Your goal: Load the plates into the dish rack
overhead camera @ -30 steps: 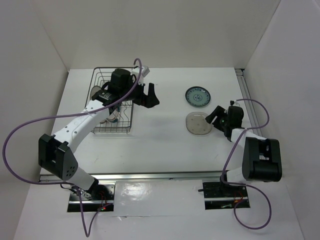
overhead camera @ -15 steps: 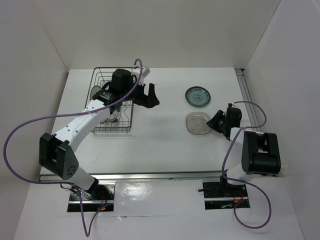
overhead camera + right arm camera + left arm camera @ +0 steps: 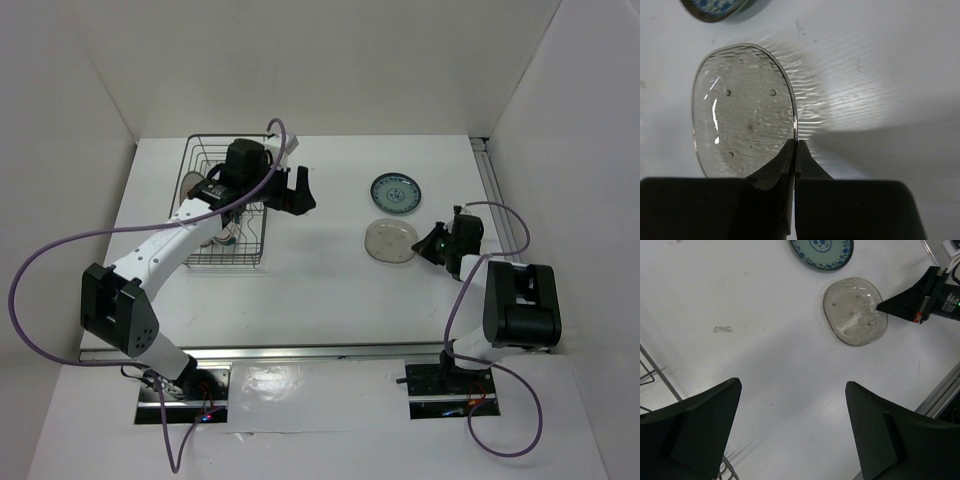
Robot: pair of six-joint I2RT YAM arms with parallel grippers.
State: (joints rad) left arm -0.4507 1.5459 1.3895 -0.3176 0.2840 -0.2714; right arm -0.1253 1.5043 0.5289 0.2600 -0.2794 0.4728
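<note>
The grey plate (image 3: 391,241) is in my right gripper, far from the dish rack, so my left gripper should take hold of the plate's free rim (image 3: 367,240) and load the plate.
The plain translucent grey plate (image 3: 390,241) (image 3: 742,110) sits right of centre on the table, its right rim pinched between the jaws of my right gripper (image 3: 427,245) (image 3: 796,143), which is shut on it. Just beyond it lies the dark teal patterned plate (image 3: 396,192) (image 3: 822,247). The dish rack (image 3: 197,262) stands at the far left with two plates (image 3: 190,181) partly visible inside under my left arm. My left gripper (image 3: 297,190) (image 3: 792,385) hovers open and empty just right of the rack, looking down on the grey plate (image 3: 855,310).
White walls enclose the table on three sides. A metal rail (image 3: 492,185) runs along the table's right edge, close behind my right arm. A small scuff mark (image 3: 722,329) shows on the table surface between the rack and the plates.
My right gripper has closed onto the grey plate's right rim, and the plate has shifted slightly left and away. The left arm has stayed nearly still.
</note>
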